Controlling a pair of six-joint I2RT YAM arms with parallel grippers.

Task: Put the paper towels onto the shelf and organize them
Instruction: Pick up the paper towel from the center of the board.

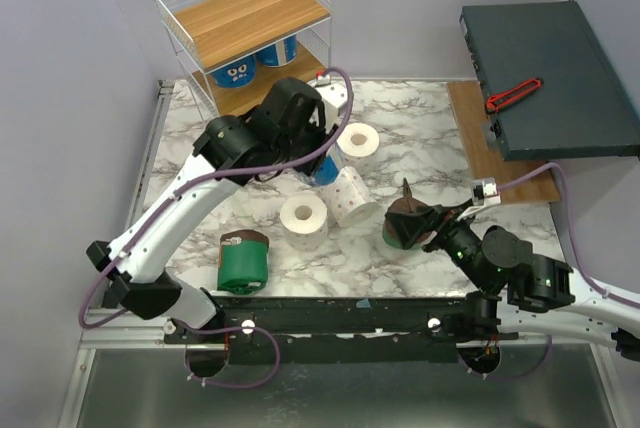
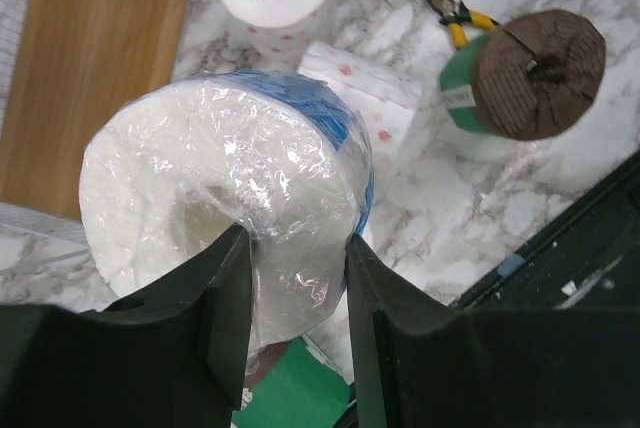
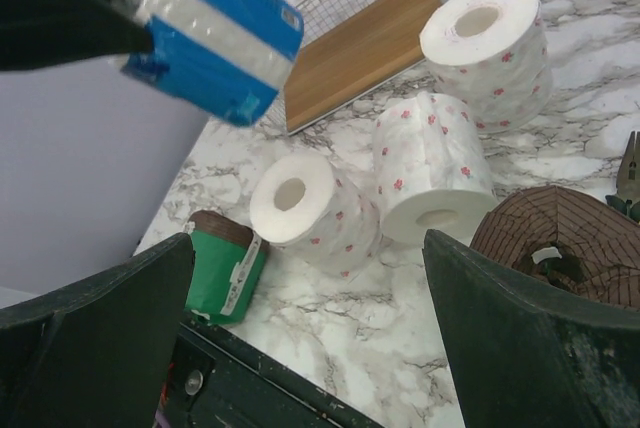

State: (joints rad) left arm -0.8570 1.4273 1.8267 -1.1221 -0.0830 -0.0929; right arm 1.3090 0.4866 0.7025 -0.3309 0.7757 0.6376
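The blue-wrapped roll [image 1: 325, 171] is upright, the board open in front of the two blue rolls [image 1: 277, 76], so I should keep my left gripper going there, releasing once it stands.
My left gripper [image 1: 318, 153] is shut on a blue-wrapped paper towel roll [image 1: 328, 169] and holds it above the table, in front of the shelf [image 1: 240, 18]. In the left wrist view the fingers pinch the roll's [image 2: 230, 178] plastic-wrapped end at its core. Two blue rolls [image 1: 236, 73] stand on the shelf's middle board. Three white speckled rolls [image 1: 358, 140] [image 1: 303, 215] [image 1: 352, 198] lie mid-table. One green roll [image 1: 243, 260] lies near the front, another [image 1: 405, 224] beside my right gripper [image 1: 428, 230], which is open and empty [image 3: 310, 288].
Yellow-handled pliers [image 1: 408, 191] lie just behind the right green roll. A dark flat box [image 1: 550, 78] with a red tool [image 1: 514, 94] sits at the far right on a wooden board. The black rail [image 1: 330, 316] runs along the table's front edge.
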